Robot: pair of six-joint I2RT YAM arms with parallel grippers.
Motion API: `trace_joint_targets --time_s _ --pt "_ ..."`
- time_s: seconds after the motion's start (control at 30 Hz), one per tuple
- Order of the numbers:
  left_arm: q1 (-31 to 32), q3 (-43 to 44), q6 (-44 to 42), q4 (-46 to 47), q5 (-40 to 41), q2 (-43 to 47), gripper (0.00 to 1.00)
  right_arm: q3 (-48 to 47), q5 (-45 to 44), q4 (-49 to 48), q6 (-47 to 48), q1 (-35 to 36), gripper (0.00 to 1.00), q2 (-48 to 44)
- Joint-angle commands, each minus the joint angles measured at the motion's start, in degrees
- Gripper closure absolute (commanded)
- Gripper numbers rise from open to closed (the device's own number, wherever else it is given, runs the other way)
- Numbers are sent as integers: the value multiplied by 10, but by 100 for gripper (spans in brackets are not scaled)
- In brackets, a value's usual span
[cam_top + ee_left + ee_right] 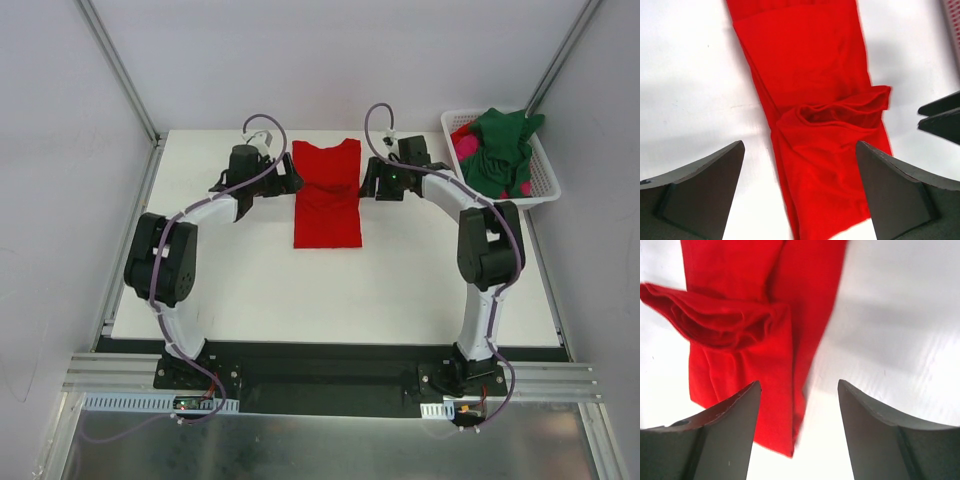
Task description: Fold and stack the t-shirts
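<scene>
The red t-shirt is wrinkled across its middle [328, 188] and lies far back, so my right gripper and my left gripper should pull its near corners [357, 244] toward me before folding.
The red t-shirt [326, 195] lies on the white table [250, 290], folded lengthwise into a narrow strip with a puckered fold across its middle. It shows in the left wrist view [810, 85] and the right wrist view [735, 285]. My left gripper [288, 181] is open and empty at the shirt's left edge, its jaws spanning the cloth [800, 145]. My right gripper [368, 181] is open and empty at the shirt's right edge [799, 382]. The dark green t-shirt [500, 150] and the magenta-pink t-shirt [522, 188] lie bunched in the basket.
The white slotted basket [553, 180] stands at the table's back right corner. The right gripper's fingers [942, 117] show at the right edge of the left wrist view. Grey walls and metal posts enclose the table.
</scene>
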State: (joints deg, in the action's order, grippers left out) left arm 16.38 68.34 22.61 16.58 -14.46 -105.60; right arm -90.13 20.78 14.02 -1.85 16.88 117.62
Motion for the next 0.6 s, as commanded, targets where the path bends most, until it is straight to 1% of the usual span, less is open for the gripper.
trace_joint_targets --time_s 0.0,0.03,0.1,0.2,0.33,0.5,0.57 --pt "-5 -43 -6 8 -2 90 7 67 11 -27 -1 -4 35 -107" --pt "-4 -70 8 10 -12 107 8 104 12 -32 -7 -3 35 -118" --pt "1 -102 17 22 -13 123 10 137 21 -45 -19 1 36 -149" --pt "17 -176 23 32 0 154 10 189 21 -48 -21 15 36 -180" --pt "45 -236 32 42 16 193 11 250 13 -49 -28 47 36 -230" --pt "97 -299 47 57 50 210 11 323 5 -73 -47 72 36 -252" --pt "107 -310 52 68 58 211 11 337 0 -84 -52 79 36 -254"
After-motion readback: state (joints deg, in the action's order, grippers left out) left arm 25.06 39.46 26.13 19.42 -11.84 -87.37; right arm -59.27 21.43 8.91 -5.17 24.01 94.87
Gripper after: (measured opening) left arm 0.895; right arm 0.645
